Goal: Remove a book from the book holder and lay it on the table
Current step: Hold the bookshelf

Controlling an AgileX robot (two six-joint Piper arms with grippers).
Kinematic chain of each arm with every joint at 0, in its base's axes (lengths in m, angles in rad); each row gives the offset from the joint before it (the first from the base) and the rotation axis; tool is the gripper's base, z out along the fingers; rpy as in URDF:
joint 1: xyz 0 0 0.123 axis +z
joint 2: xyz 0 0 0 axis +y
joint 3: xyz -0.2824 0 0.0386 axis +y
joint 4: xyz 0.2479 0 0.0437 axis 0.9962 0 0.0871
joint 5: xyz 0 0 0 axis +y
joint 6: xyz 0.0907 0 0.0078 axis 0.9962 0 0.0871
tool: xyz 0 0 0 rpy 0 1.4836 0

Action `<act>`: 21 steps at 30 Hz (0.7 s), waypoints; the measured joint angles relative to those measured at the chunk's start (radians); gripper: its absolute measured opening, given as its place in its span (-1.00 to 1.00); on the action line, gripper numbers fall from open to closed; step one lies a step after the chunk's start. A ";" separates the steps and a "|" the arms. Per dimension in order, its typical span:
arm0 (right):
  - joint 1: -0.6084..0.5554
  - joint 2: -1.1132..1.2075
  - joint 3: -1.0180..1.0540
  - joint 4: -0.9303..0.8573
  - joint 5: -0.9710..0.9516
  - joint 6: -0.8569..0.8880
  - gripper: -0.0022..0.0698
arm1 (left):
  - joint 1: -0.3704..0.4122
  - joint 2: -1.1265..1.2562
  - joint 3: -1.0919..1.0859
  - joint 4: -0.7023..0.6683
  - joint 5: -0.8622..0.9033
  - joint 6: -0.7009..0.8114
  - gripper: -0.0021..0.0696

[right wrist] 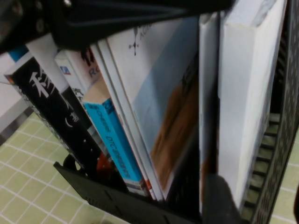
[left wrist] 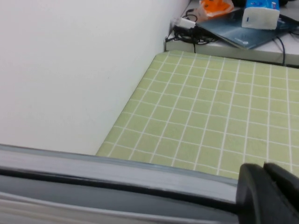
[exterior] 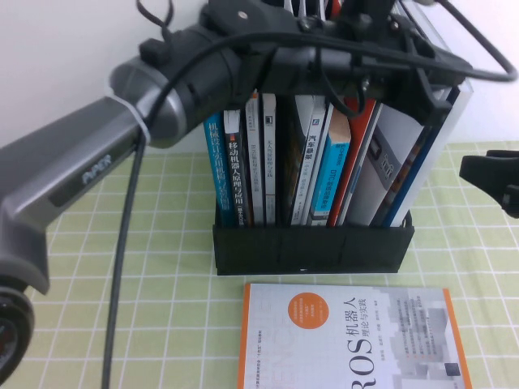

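The neighbouring white book (exterior: pixel 384 174) is leaning on the blue-edged book (exterior: pixel 422 166), so the white book will tip further outward when I lift the blue-edged book away.
The black slatted book holder (exterior: pixel 312 247) stands on the green checked table (exterior: pixel 162 267), full of upright books. The book (exterior: pixel 405 154), a thick white one with a dark blue cover, leans in the holder's right-end compartment. My left arm reaches over the holder from the left. My left gripper (exterior: pixel 422 85) sits at the book's top edge. In the left wrist view its dark fingers (left wrist: pixel 252 191) are closed on that grey edge (left wrist: pixel 117 175). My right gripper (exterior: pixel 486 174) hovers just right of the holder, open. The holder's end wall (right wrist: pixel 280 154) shows between its fingers (right wrist: pixel 219 200).
The white orange-edged ROS book (exterior: pixel 349 340) lies flat on the table in front of the holder. Several other books (exterior: pixel 268 154) fill the other compartments. A white wall is close behind. Cables and a dark folder (left wrist: pixel 233 23) lie beyond the cloth's far edge.
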 joint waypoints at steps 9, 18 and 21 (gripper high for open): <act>0.000 0.004 -0.051 0.000 0.002 -0.052 -0.01 | -0.014 0.006 -0.007 0.100 -0.046 -0.094 -0.95; 0.011 0.079 -0.153 0.000 0.020 -0.101 -0.01 | -0.008 0.004 -0.014 0.141 -0.033 -0.143 -0.95; 0.039 0.105 -0.158 0.000 0.022 -0.105 -0.01 | -0.008 -0.001 -0.014 0.170 -0.032 -0.168 -0.95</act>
